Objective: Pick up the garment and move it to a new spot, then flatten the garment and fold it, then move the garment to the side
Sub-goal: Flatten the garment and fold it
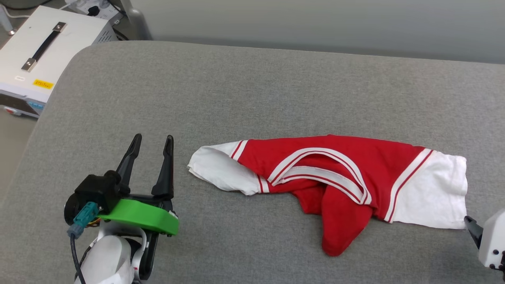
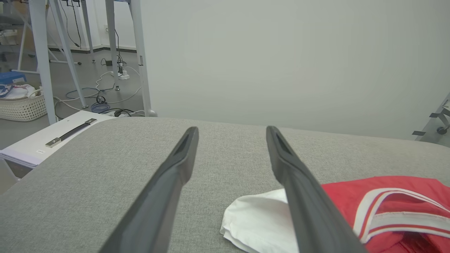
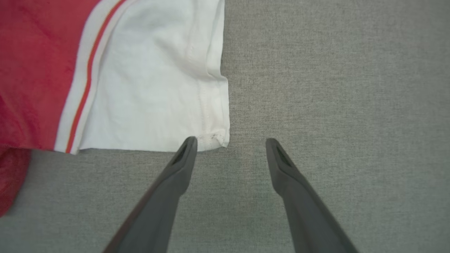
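The red fold [image 1: 341, 225] sticks out loosely from under the collar. The garment's bunched body [image 1: 376, 163] will therefore fall wide open when I lift it by the sleeves.
The garment [image 1: 339, 177], a red T-shirt with white sleeves and striped trim, lies crumpled in a long band across the grey padded table [image 1: 252, 90], one red fold hanging toward the near edge. My left gripper [image 1: 152, 142] stands open just left of its left white sleeve [image 2: 260, 218], holding nothing. In the right wrist view my right gripper [image 3: 228, 142] is open, with empty jaws, just short of the near corner of the right white sleeve [image 3: 154, 88]. The tip of one of its fingers [image 1: 471, 228] shows at the head view's right edge.
A white equipment case with a black handle [image 1: 43, 47] sits beyond the table's far left corner. In the left wrist view, metal frame legs, floor cables and a white basket [image 2: 21, 105] stand past it. A pale wall runs behind the table.
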Tool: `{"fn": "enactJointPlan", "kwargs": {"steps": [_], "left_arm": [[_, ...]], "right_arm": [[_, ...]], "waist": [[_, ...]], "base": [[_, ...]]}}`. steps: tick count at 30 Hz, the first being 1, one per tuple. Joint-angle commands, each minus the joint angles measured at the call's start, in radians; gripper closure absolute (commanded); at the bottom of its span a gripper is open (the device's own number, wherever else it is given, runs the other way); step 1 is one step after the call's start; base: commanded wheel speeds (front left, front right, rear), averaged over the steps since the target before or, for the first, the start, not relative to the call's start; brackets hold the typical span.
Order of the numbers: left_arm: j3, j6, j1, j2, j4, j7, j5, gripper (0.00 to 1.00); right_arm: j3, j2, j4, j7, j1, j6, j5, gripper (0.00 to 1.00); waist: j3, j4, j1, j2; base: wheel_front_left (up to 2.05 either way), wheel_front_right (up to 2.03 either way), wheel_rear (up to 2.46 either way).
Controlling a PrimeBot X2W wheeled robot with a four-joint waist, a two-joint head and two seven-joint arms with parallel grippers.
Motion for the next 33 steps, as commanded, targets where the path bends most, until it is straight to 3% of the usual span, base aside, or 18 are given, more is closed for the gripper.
{"fn": "enactJointPlan", "kwargs": {"steps": [1, 6, 13, 19, 20, 21, 27, 33], "left_arm": [[0.011, -0.012, 0.013, -0.014, -0.007, -0.006, 0.014, 0.0], [0.031, -0.043, 0.007, -0.043, -0.011, -0.006, 0.055, 0.0], [0.057, -0.071, -0.002, -0.075, -0.007, -0.006, 0.089, 0.0], [0.079, -0.086, -0.007, -0.086, -0.001, -0.006, 0.109, 0.0], [0.083, -0.087, -0.007, -0.087, 0.002, -0.006, 0.112, 0.0], [0.085, -0.089, -0.007, -0.088, 0.005, -0.006, 0.114, 0.0], [0.061, -0.099, -0.004, -0.069, 0.068, 0.0, 0.108, 0.0], [-0.04, -0.106, -0.037, -0.01, 0.134, 0.148, 0.036, 0.0]], "right_arm": [[-0.005, -0.008, 0.008, 0.02, -0.024, -0.001, 0.0, 0.0], [-0.012, -0.001, 0.056, 0.061, -0.057, -0.001, 0.006, 0.0], [-0.034, 0.009, 0.13, 0.04, -0.081, -0.001, -0.031, 0.0], [0.007, 0.014, 0.181, 0.056, -0.062, -0.001, -0.009, 0.0], [0.017, 0.01, 0.185, 0.064, -0.053, -0.001, -0.001, 0.75], [0.024, 0.006, 0.187, 0.069, -0.048, -0.001, 0.003, 1.0], [0.012, -0.018, 0.172, 0.054, -0.033, -0.001, 0.004, 1.0], [-0.015, -0.031, 0.1, 0.045, -0.024, -0.001, 0.015, 1.0]], "waist": [[0.018, 0.023, 0.0, 0.0], [0.042, 0.049, 0.0, 0.0], [0.069, 0.072, 0.0, 0.0], [0.081, 0.077, 0.0, 0.0], [0.081, 0.077, 0.0, 0.0], [0.08, 0.076, 0.0, 0.0], [0.053, 0.052, 0.0, 0.0], [0.025, 0.009, 0.0, 0.0]], "base": [[0.0, 0.0, 0.0], [0.0, 0.0, 0.0], [0.0, 0.0, 0.0], [0.0, 0.0, 0.0], [0.0, 0.0, 0.0], [0.0, 0.0, 0.0], [0.0, 0.0, 0.0], [0.0, 0.0, 0.0]]}}
